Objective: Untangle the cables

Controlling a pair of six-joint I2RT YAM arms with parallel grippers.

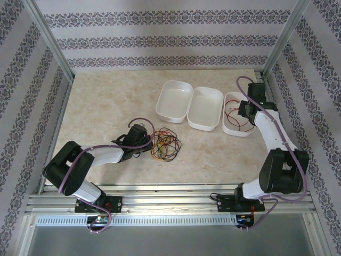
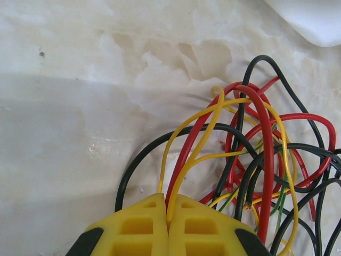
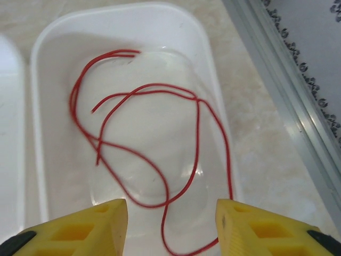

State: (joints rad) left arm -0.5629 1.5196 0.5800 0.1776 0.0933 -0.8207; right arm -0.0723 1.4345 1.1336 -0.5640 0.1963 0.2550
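Observation:
My open right gripper should keep going to the tangle (image 1: pixel 167 146) and close beside my left gripper, as the red cable (image 1: pixel 232 112) is loose inside its white tray.
A tangle of red, yellow and dark cables (image 1: pixel 166 144) lies on the marble table, left of centre. My left gripper (image 1: pixel 145 143) sits at the tangle's left edge. In the left wrist view its yellow fingers (image 2: pixel 138 229) are pressed together, pinching a yellow and a red strand of the tangled cables (image 2: pixel 268 154). Two red cables lie loose in the rightmost white tray (image 3: pixel 40 106). My right gripper (image 3: pixel 171 224) hovers open above that tray (image 1: pixel 234 130), nothing between its fingers.
Two more white trays (image 1: pixel 174 100) (image 1: pixel 205 108) stand side by side left of the one holding the red cables. A tray corner (image 2: pixel 314 21) shows beyond the tangle. An aluminium frame rail (image 3: pixel 298 106) runs close to the right of the tray.

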